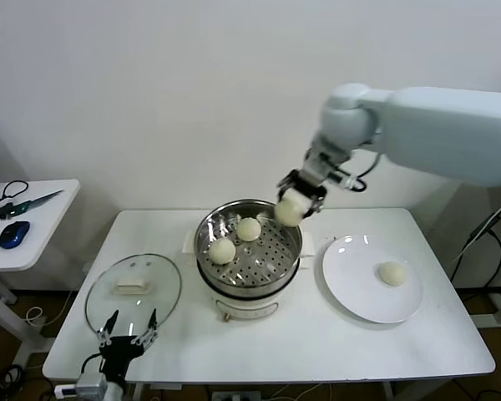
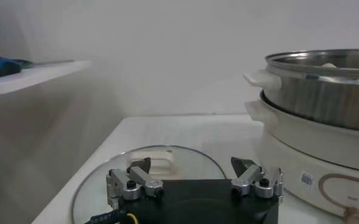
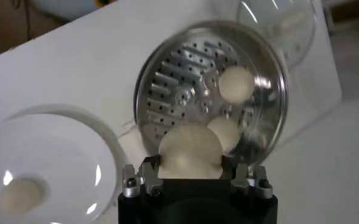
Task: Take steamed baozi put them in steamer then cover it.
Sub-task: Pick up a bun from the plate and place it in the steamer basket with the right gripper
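Note:
My right gripper is lowering the third baozi to the tray's near side (image 1: 250,274), which is clear of the two baozi. It should continue to lower the third baozi there and let go of it on the holes (image 1: 262,262).
The steel steamer (image 1: 234,280) stands mid-table with two baozi (image 1: 248,228) (image 1: 222,250) on its perforated tray. My right gripper (image 1: 294,200) is shut on a third baozi (image 1: 289,210) and holds it above the steamer's back right rim; in the right wrist view that baozi (image 3: 190,151) sits between the fingers above the tray (image 3: 185,91). A fourth baozi (image 1: 392,273) lies on the white plate (image 1: 351,288). The glass cover (image 1: 134,290) lies flat on the table to the left. My left gripper (image 1: 129,331) is open, low at the cover's near edge (image 2: 167,159).
A side table (image 1: 33,219) with a blue mouse (image 1: 14,235) and scissors stands at the far left. The steamer's white handles (image 2: 261,80) rise close to the right of my left gripper. A wall runs behind the table.

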Controlling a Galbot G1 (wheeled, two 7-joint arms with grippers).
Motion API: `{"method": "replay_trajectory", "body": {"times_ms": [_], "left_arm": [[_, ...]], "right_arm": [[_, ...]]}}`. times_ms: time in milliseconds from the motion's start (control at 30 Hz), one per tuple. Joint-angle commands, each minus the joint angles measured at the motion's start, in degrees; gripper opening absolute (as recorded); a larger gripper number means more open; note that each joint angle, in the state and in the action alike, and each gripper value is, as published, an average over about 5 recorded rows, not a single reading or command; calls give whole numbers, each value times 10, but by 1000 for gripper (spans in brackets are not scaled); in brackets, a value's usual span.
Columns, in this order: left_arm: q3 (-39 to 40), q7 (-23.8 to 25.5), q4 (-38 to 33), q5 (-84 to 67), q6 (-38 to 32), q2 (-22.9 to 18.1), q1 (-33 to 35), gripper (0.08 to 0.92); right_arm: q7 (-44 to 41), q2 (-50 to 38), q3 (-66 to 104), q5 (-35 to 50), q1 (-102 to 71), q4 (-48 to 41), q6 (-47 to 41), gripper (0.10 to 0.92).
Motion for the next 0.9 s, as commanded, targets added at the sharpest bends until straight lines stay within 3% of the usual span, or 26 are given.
{"method": "replay_trajectory", "body": {"times_ms": [33,900], "left_arm": [[-2,0,-1,-3,-1,1,1,823],[-4,-2,-4,-8,-4,0,6,823]], "right_arm": [[38,91,3,-129,-83,46,63,670],[68,115,11,-216,-186,-41,43,674]]}}
